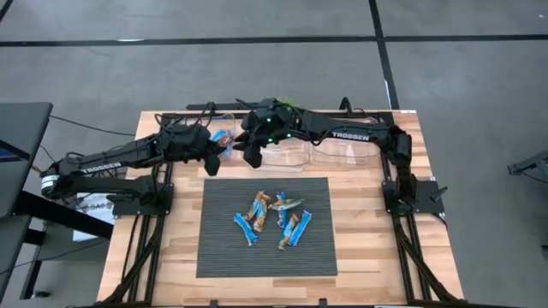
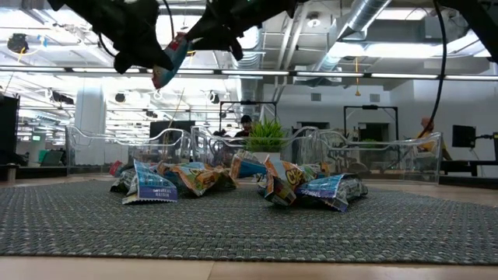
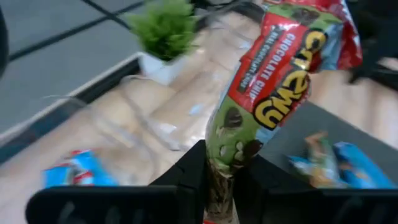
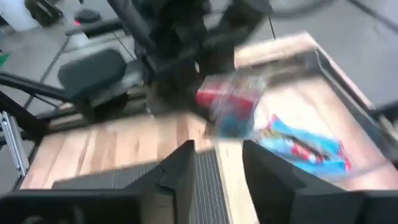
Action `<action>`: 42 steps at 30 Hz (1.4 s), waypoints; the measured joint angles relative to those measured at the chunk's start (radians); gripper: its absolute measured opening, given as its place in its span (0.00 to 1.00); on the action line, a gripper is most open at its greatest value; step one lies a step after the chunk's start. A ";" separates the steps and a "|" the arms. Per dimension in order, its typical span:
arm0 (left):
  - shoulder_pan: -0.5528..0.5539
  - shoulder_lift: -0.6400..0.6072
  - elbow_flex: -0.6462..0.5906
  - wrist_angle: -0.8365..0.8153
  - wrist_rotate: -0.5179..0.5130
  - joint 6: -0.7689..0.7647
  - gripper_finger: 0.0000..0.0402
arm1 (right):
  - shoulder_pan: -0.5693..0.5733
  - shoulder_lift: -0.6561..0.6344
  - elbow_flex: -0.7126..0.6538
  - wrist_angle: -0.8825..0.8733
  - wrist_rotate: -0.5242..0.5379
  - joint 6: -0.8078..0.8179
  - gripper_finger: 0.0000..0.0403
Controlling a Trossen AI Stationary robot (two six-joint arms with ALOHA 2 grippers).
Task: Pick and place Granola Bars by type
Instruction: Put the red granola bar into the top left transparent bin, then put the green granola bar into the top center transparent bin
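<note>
My right gripper should move back, and my left gripper, which holds the Chewy bar (image 3: pixel 264 93) beside its bin, should let the bar fall into the bin (image 1: pixel 220 136).
My left gripper (image 3: pixel 221 171) is shut on a red and green Chewy granola bar (image 3: pixel 273 81), high over the table's far left part (image 1: pixel 221 147) and beside a clear bin. My right gripper (image 4: pixel 217 158) is open and empty; it hangs just to the right of the left one (image 1: pixel 253 152), over the clear bins. A heap of blue and multicoloured bars (image 1: pixel 274 218) lies on the dark mat (image 1: pixel 223 257), also seen in the low view (image 2: pixel 233 180). Two blue bars (image 3: pixel 78 171) lie in a clear bin (image 4: pixel 305 146). My left gripper pinches the bar by one end (image 3: pixel 225 155) between its two fingers. The fingers come roughly level from the table's left and lie along the bar. The rest of the bar sticks out past the fingertips, lifted clear, well above the mat (image 2: pixel 168 62).
Clear plastic bins (image 1: pixel 342 154) stand in a row along the table's far side, with a small green potted plant (image 2: pixel 267 136) behind them. The two arms are close together over the bins. Bare wood shows left and right of the mat.
</note>
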 joint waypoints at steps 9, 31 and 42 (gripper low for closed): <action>0.076 0.000 0.000 -0.080 -0.228 -0.052 0.07 | -0.038 -0.002 0.059 -0.259 0.029 -0.019 0.50; 0.403 0.033 0.000 -0.218 -0.024 -0.082 0.41 | -0.016 -0.004 0.140 -0.405 -0.005 -0.103 0.45; 0.267 0.031 0.035 0.001 0.354 0.032 0.42 | 0.097 -0.126 -0.019 -0.675 -0.082 -0.197 0.45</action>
